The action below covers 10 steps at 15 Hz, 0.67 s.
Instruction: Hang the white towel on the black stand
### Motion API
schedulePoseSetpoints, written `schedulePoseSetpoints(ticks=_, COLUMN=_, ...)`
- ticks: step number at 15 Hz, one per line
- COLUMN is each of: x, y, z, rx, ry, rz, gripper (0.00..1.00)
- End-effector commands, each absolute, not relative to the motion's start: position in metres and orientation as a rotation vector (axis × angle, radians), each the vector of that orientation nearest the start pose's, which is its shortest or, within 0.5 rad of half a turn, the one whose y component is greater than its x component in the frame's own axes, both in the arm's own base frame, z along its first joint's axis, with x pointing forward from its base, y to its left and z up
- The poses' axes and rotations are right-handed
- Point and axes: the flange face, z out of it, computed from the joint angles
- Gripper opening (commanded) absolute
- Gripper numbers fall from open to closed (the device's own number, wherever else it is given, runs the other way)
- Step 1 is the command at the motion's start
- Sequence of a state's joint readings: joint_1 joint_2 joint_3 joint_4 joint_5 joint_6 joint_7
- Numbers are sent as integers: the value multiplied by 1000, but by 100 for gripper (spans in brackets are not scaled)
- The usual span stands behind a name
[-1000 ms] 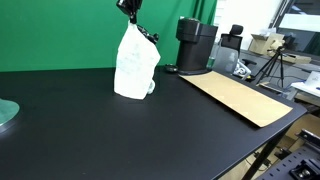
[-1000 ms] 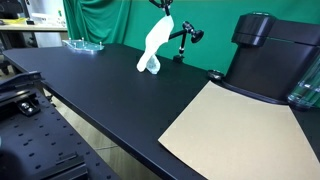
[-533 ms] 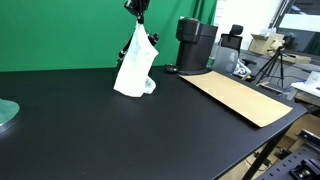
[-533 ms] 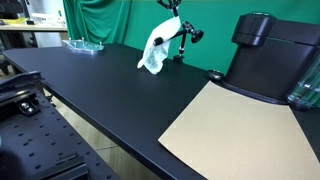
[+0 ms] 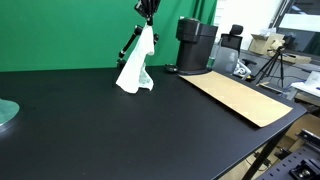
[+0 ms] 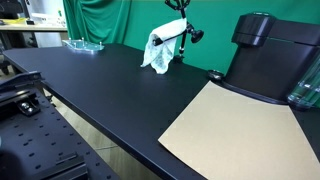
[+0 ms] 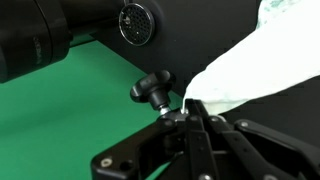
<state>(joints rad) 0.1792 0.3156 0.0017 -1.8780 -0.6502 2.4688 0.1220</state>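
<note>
The white towel's top corner [image 5: 148, 31] is in my gripper above the black stand's arm [image 6: 187, 34], so I keep pulling it across until the towel hangs there, then release.
The white towel [image 5: 137, 65] hangs from my gripper [image 5: 148, 14], its lower end touching the black table. It also shows in the other exterior view [image 6: 160, 50] and in the wrist view [image 7: 255, 60]. My gripper [image 6: 177, 8] is shut on the towel's top corner, and in the wrist view the gripper [image 7: 192, 112] pinches the cloth. The black stand [image 6: 185, 38] stands just behind the towel, and its arm shows in an exterior view [image 5: 127, 47]. Its knob [image 7: 152, 88] sits right beside my fingertips.
A black coffee machine [image 5: 196, 44] stands near the stand; it also appears in the other exterior view [image 6: 270, 55]. A brown cardboard sheet [image 5: 240, 96] lies on the table. A glass dish [image 5: 6, 113] sits at the table's edge. A tripod [image 5: 272, 65] stands off the table.
My gripper has carried the towel sideways toward the black stand. The towel has stretched, and now hangs against the stand.
</note>
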Motion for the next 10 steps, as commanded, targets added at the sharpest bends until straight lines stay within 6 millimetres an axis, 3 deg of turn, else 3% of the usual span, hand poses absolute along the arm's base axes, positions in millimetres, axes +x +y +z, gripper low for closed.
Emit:
schedulePoseSetpoints(ticks=1, x=632, y=96, z=372, rx=-3410, ry=-770, rz=-610, gripper=0)
schedulePoseSetpoints(ticks=10, x=611, y=57, z=340, rx=-3417, ry=-640, rz=-513, gripper=0)
